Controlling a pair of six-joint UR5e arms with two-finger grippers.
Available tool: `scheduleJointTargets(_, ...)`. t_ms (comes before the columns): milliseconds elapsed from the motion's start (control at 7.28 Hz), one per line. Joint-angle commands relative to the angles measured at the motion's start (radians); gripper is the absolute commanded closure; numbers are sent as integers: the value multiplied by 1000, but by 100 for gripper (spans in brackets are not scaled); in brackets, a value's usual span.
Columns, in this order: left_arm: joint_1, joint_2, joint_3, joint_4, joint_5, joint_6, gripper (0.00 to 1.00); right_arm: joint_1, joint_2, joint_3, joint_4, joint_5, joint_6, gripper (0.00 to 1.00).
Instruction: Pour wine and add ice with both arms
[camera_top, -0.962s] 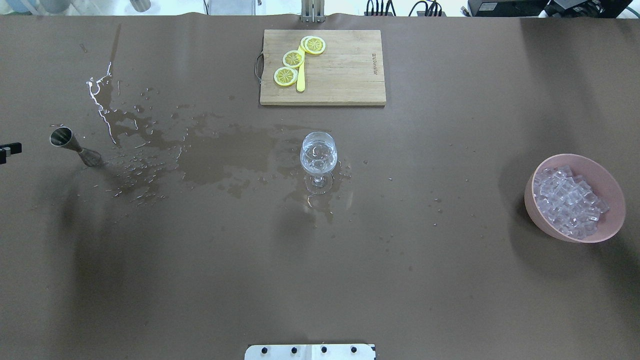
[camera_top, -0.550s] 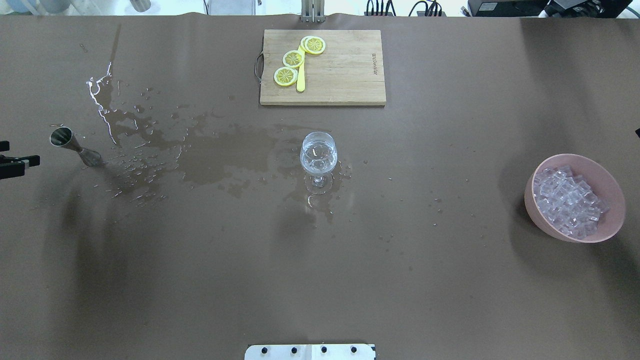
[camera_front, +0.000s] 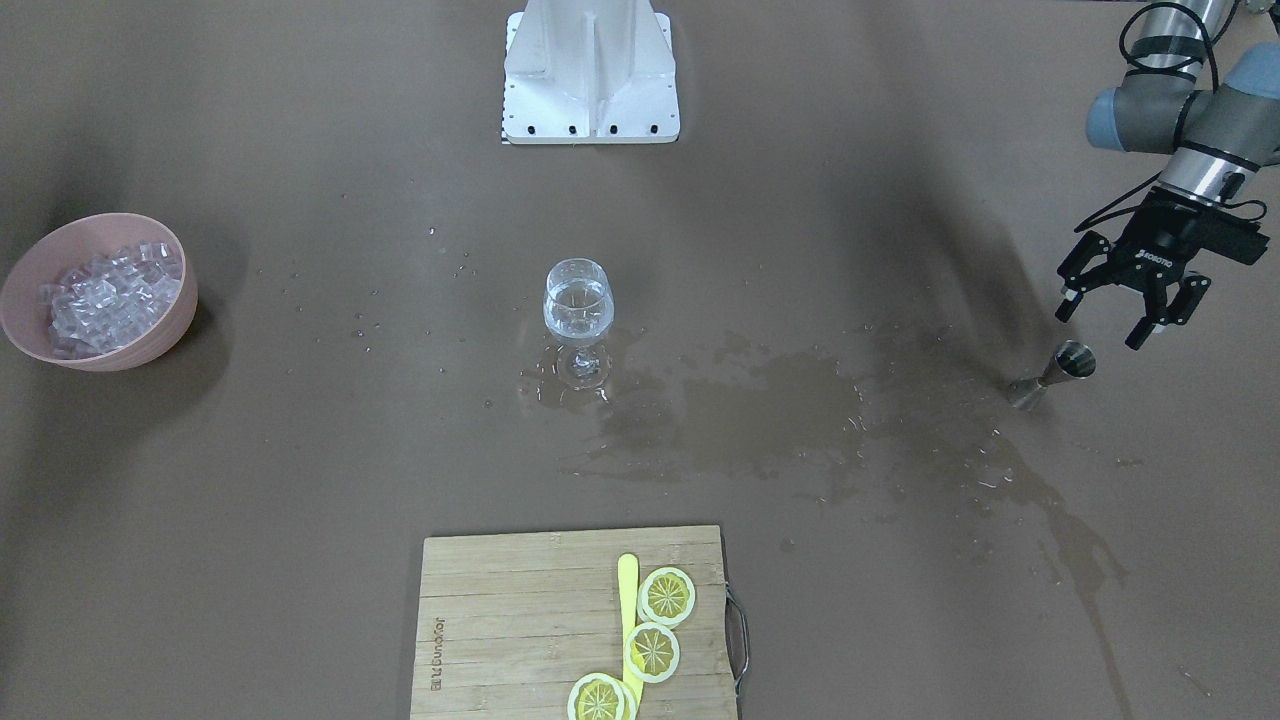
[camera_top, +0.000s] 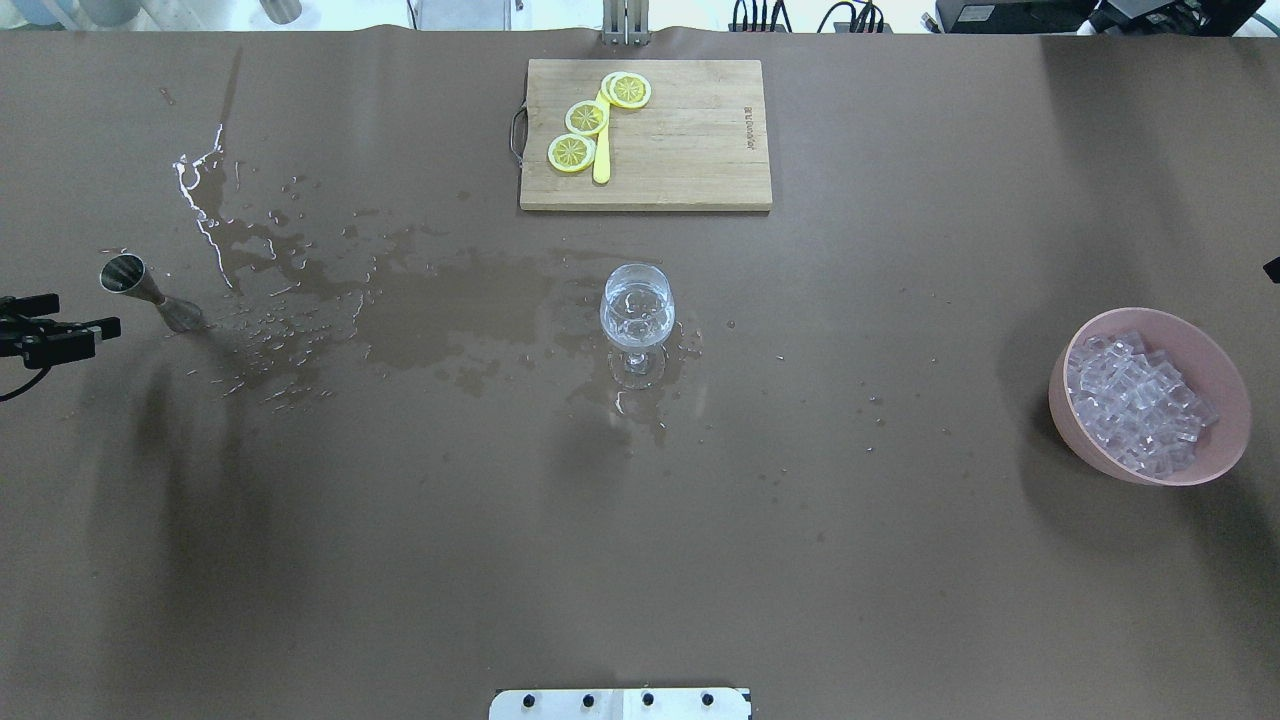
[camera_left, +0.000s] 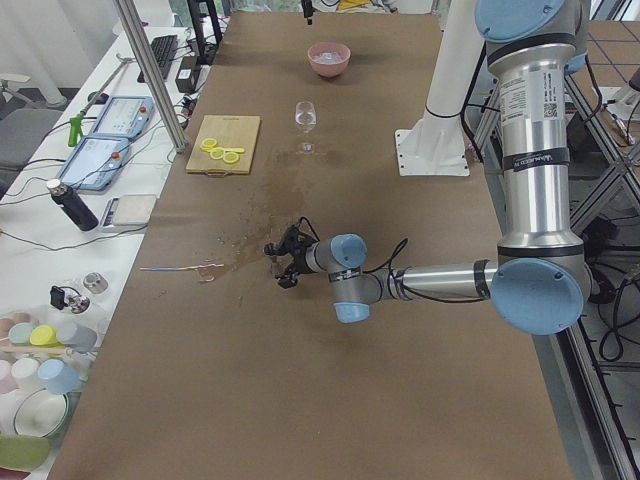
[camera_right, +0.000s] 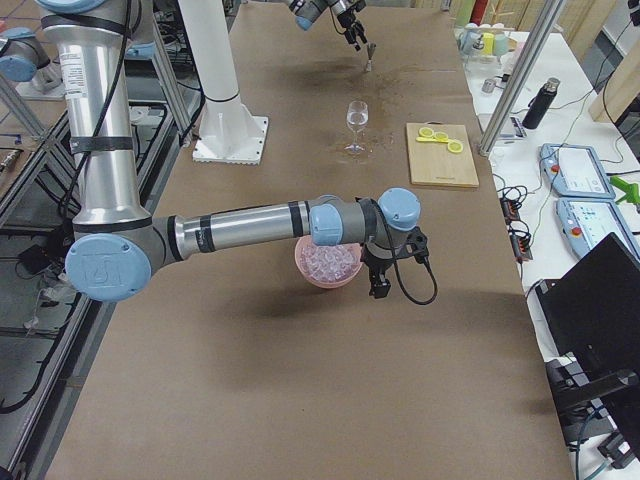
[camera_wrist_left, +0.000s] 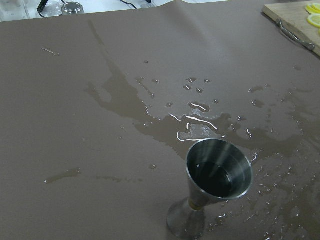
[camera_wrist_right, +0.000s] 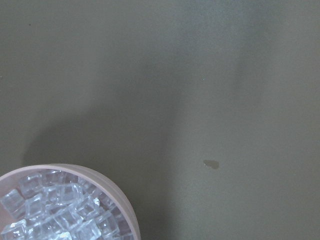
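My gripper will empty the steel jigger (camera_front: 1052, 374) when it pours the jigger into the wine glass, because a shine of liquid (camera_wrist_left: 216, 179) sits deep inside the jigger.
A wine glass (camera_top: 637, 305) holding clear wine stands mid-table; it also shows in the front view (camera_front: 577, 298). A steel jigger (camera_top: 140, 290) stands at the table's left, close below the left wrist camera (camera_wrist_left: 216, 182), with a little liquid in it. My left gripper (camera_front: 1100, 325) is open and empty, hovering just beside the jigger; overhead it (camera_top: 85, 312) enters at the left edge. A pink bowl (camera_top: 1060, 395) of ice cubes (camera_top: 1135, 400) sits at the right. My right gripper (camera_right: 385, 272) hangs beside that bowl; I cannot tell whether it is open or shut.
A wooden cutting board (camera_top: 690, 160) with lemon slices (camera_top: 586, 118) and a yellow tool lies at the far side. Spilled liquid (camera_top: 440, 310) spreads from the jigger to the glass. The white arm stand (camera_front: 592, 75) is at the near edge.
My left gripper has moved in from the left edge toward the jigger. A tip of the right gripper has appeared at the right edge.
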Motion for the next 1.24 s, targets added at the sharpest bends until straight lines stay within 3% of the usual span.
scheduleJointTargets(0, 64, -2, 1, 0, 119, -19, 2, -5, 0, 0, 0, -1, 0, 0)
scheduleJointTargets(412, 192, -46, 27, 8, 352, -93, 2, -8, 0, 3, 0, -1, 0, 0)
scheduleJointTargets(1099, 214, -83, 78, 14, 499, -122, 2, -8, 2, 1, 0, -1, 0, 0)
